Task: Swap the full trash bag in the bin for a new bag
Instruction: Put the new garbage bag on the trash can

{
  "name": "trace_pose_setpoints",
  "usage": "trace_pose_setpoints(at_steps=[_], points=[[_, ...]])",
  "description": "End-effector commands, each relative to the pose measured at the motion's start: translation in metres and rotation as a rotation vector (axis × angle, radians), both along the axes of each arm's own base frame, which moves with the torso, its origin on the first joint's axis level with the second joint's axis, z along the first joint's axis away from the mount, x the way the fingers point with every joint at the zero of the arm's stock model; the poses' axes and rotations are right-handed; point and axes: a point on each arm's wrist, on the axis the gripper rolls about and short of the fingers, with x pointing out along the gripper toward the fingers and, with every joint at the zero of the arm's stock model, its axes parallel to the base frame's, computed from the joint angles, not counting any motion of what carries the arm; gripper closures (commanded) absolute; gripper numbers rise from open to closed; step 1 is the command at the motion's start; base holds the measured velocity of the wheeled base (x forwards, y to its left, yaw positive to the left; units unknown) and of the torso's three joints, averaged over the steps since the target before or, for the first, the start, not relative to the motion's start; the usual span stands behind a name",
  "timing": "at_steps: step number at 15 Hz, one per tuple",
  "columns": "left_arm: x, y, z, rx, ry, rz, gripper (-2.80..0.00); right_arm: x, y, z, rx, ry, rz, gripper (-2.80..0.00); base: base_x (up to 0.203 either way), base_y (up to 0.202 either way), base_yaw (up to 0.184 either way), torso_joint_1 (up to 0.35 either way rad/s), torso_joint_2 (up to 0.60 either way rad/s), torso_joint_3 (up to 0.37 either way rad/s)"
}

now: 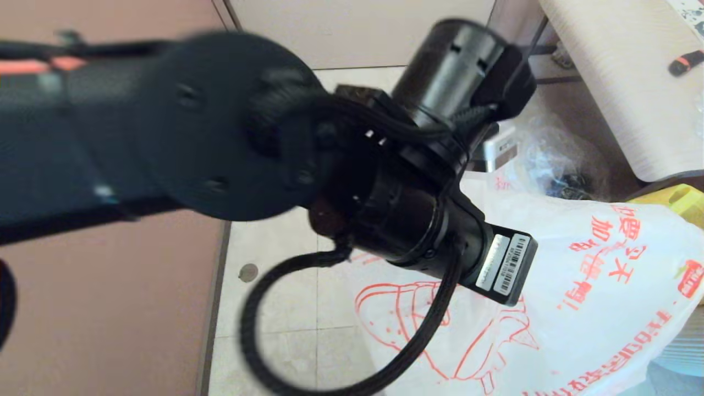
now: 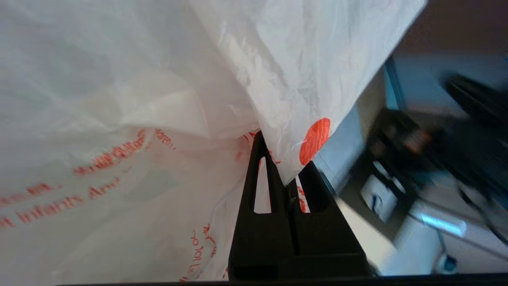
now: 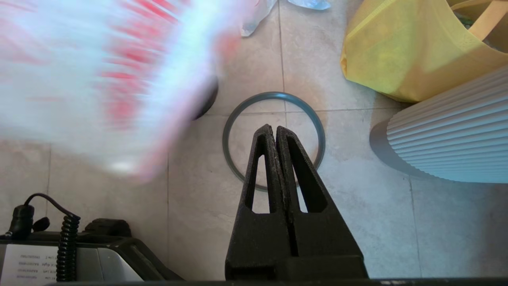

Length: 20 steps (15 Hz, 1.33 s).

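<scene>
My left gripper goes on lowering the new bag [image 1: 594, 284], which hangs from it, until the bag lies over the open bin, beside the loose dark ring, before it lets go.
The new bag [image 1: 555, 308], white with a big orange-red hand drawing and Chinese characters, hangs spread across the lower right of the head view. My left gripper [image 2: 286, 180] is shut on a fold of this bag [image 2: 119, 119]; in the head view only its wrist [image 1: 434, 231] shows. My right gripper [image 3: 274, 129] is shut on nothing, hovering over the dark-grey hoop [image 3: 274, 96] that lies flat on the floor tiles. A dark rounded edge [image 3: 211, 99], apparently the bin, peeks from behind the blurred bag [image 3: 99, 75]. I cannot pick out the full trash bag.
A clear crumpled plastic bag [image 1: 558, 159] lies behind the new bag. The yellow tote [image 3: 401, 51] and a white ribbed body [image 3: 456, 135] stand beside the hoop. A light table [image 1: 627, 82] fills the far right. The robot base [image 3: 91, 258] sits near the right gripper.
</scene>
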Motion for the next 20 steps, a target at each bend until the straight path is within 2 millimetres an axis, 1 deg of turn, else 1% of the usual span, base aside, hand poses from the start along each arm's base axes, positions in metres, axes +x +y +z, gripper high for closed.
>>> trace_pose_setpoints(at_steps=[1, 3, 4, 5, 6, 7, 8, 9, 10, 12, 14, 16, 18, 20], points=[[0.042, -0.032, -0.063, 0.078, 0.042, 0.031, 0.00, 0.000, 0.000, 0.000, 0.000, 0.002, 0.001, 0.00, 0.000, 0.000, 0.000, 0.000, 0.00, 0.000], [0.086, -0.049, -0.115, 0.091, 0.013, 0.042, 0.00, 0.000, 0.000, 0.000, 0.000, 0.002, 0.001, 0.00, 0.000, 0.000, 0.000, 0.000, 0.00, 0.000], [0.108, -0.056, -0.141, 0.081, -0.033, 0.056, 0.00, 0.000, 0.000, 0.000, 0.000, 0.002, 0.001, 0.00, 0.000, 0.000, 0.000, 0.000, 0.00, 0.000], [0.134, -0.064, -0.167, 0.036, -0.133, 0.088, 0.00, 0.000, 0.000, 0.000, 0.000, 0.002, 0.001, 0.00, 0.000, 0.000, 0.000, 0.000, 0.00, 0.000], [0.158, -0.068, -0.195, 0.012, -0.227, 0.116, 0.00, 0.000, 0.000, 0.000, 0.000, 0.002, 0.001, 0.00, 0.000, 0.000, 0.000, 0.000, 0.00, 0.000], [0.175, -0.066, -0.224, 0.039, -0.284, 0.126, 0.00, 0.000, 0.000, 0.000, 0.000, 0.002, 0.001, 0.00, 0.000, 0.000, 0.000, 0.000, 0.00, 0.000], [0.189, -0.062, -0.247, 0.064, -0.329, 0.136, 0.00, 0.000, 0.000, 0.000, 0.000, 0.002, 0.001, 0.00, 0.000, 0.000, 0.000, 0.000, 0.00, 0.000], [0.198, -0.060, -0.255, 0.056, -0.379, 0.144, 0.00, 0.000, 0.000, 0.000, 0.000, 0.002, 0.001, 0.00, 0.000, 0.000, 0.000, 0.000, 0.00, 0.000], [0.202, -0.060, -0.256, 0.029, -0.405, 0.136, 0.00, 0.000, 0.000, 0.000, 0.000, 0.001, 0.001, 0.00, 0.000, 0.000, 0.000, 0.000, 0.00, 0.000], [0.202, -0.063, -0.262, 0.022, -0.432, 0.099, 0.00, 0.000, 0.000, 0.000, 0.000, 0.002, 0.001, 0.00, 0.000, 0.000, 0.000, 0.000, 0.00, 0.000], [0.202, -0.064, -0.281, 0.091, -0.472, 0.047, 0.00, 0.000, 0.000, 0.000, 0.000, 0.002, 0.001, 0.00, 0.000, 0.000, 0.000, 0.000, 0.00, 0.000], [0.203, -0.064, -0.301, 0.171, -0.518, 0.043, 0.00, 0.000, 0.000, 0.000, 0.000, 0.002, 0.001, 0.00, 0.000, 0.000, 0.000, 0.000, 0.00, 0.000], [0.206, -0.061, -0.309, 0.221, -0.540, 0.080, 0.00, 0.000, 0.000, 0.000, 0.000, 0.002, 0.001, 0.00, 0.000, 0.000, 0.000, 0.000, 0.00, 0.000], [0.212, -0.056, -0.306, 0.232, -0.548, 0.110, 0.00, 0.000, 0.000, 0.000, 0.000, 0.002, 0.001, 0.00, 0.000, 0.000, 0.000, 0.000, 0.00, 0.000]])
